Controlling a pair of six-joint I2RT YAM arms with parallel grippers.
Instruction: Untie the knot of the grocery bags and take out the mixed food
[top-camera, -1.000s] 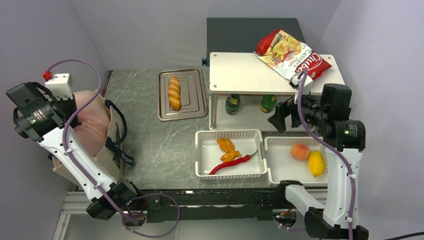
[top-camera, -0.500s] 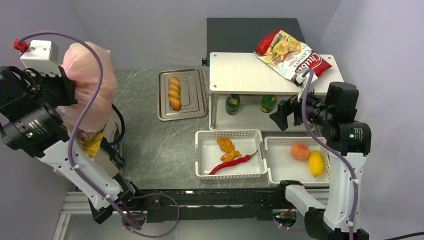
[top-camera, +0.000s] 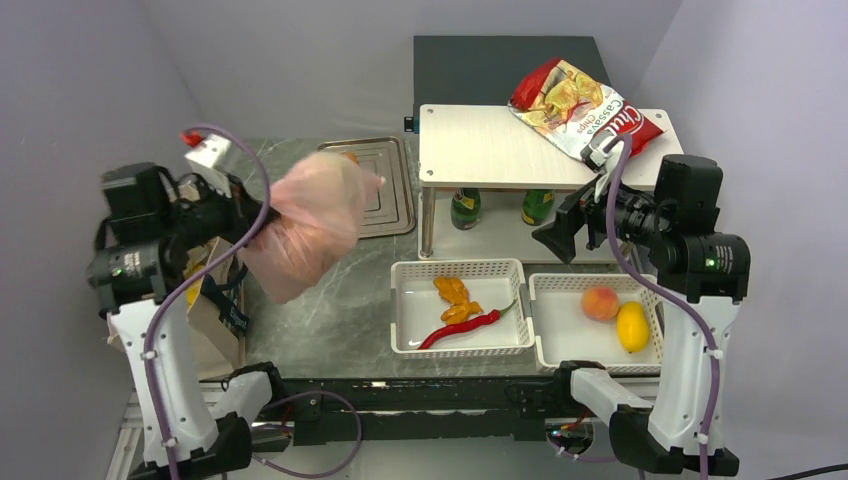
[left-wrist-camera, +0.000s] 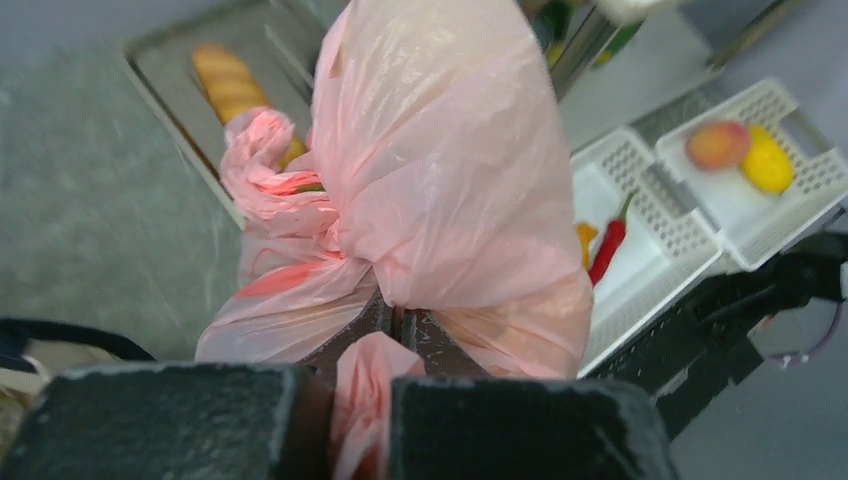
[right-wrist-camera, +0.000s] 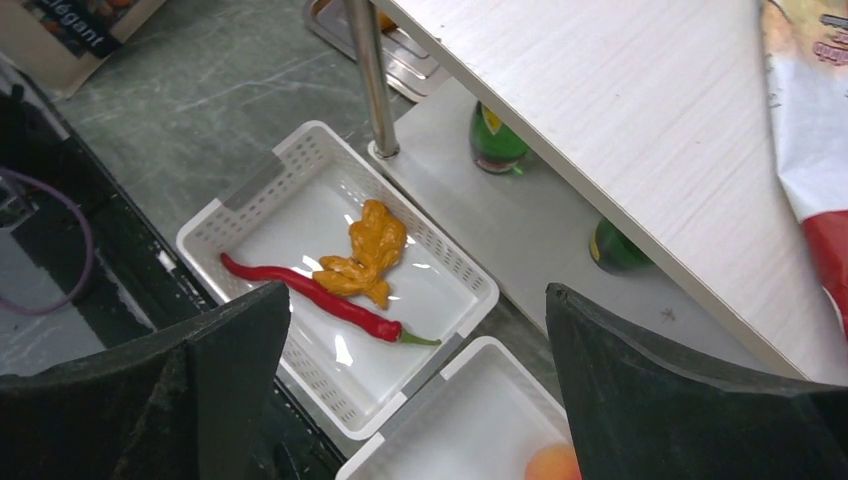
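Observation:
The pink bag and its knot (left-wrist-camera: 275, 170) hang from the robot's left gripper, so the robot should put the bag down by the basket and hold it steady with the right gripper.
The thin pink plastic bag (top-camera: 310, 225) hangs blurred in the air over the table's left half, beside the metal tray. My left gripper (top-camera: 252, 215) is shut on a fold of it. In the left wrist view the jaws (left-wrist-camera: 400, 322) pinch the pink film, the bulging bag (left-wrist-camera: 450, 170) hangs beyond them, and its bunched knot (left-wrist-camera: 270, 170) is to the left. Its contents do not show. The beige tote (top-camera: 215, 325) with dark straps stands at the near left, with something yellow (top-camera: 198, 268) inside. My right gripper (top-camera: 557, 232) is open and empty above the white baskets (right-wrist-camera: 412, 295).
A white basket (top-camera: 455, 266) holds a red chili and an orange piece. A second basket (top-camera: 590, 281) holds a peach and a lemon. A metal tray (top-camera: 388, 200) holds a baguette (left-wrist-camera: 230, 80). A white shelf (top-camera: 500, 150) carries the red Cassava chips bag (top-camera: 580, 105), with green bottles (top-camera: 465, 208) below.
My left arm has lifted the pink bag out of the beige tote, raised it high, then swung it right over the table. The right arm has barely moved.

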